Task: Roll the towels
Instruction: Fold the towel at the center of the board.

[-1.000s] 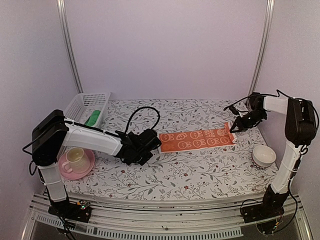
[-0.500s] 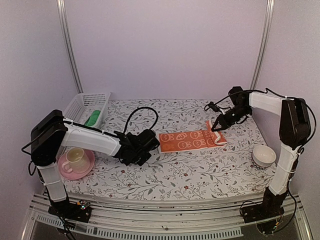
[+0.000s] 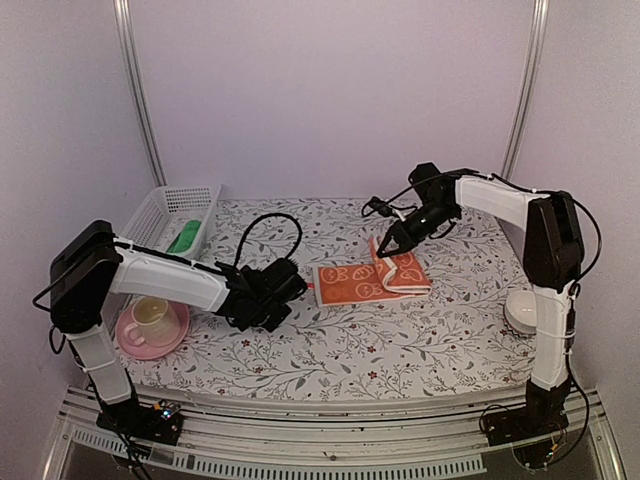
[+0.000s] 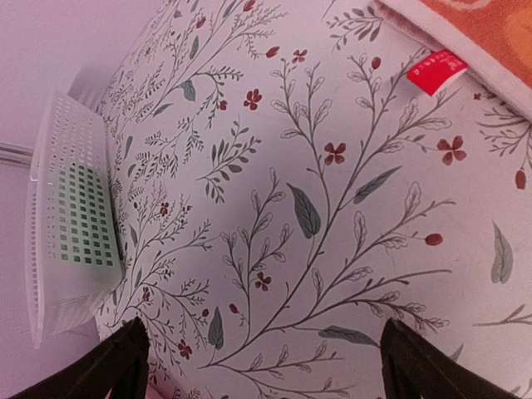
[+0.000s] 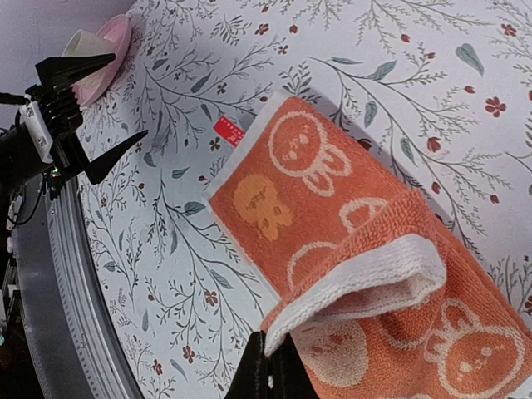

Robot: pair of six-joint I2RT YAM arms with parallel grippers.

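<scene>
The white hem [image 5: 391,266] is folded over and the towel's tagged end [image 3: 318,286] is flat and open. My right gripper keeps going toward that end and lets go just short of it.
The orange-red towel [image 3: 362,281] with white figures lies mid-table. Its right end is lifted and folded back over itself toward the left. My right gripper [image 3: 384,247] is shut on that white-edged end [image 5: 357,287], held a little above the flat part; in the right wrist view its gripper [image 5: 270,374] pinches the hem. My left gripper [image 3: 292,291] stands open just left of the towel's left end, touching nothing. In the left wrist view the towel's corner [image 4: 490,29] and red tag [image 4: 437,71] show. The green towel [image 3: 185,238] lies in the basket.
A white slotted basket [image 3: 170,205] stands at the back left. A cup on a pink saucer [image 3: 152,322] sits front left beside the left arm. A white bowl [image 3: 524,313] stands at the right, by the right arm's base. A floral cloth covers the table.
My right gripper has travelled left with the towel's right end, folding it over the flat part. The left arm has shifted only slightly.
</scene>
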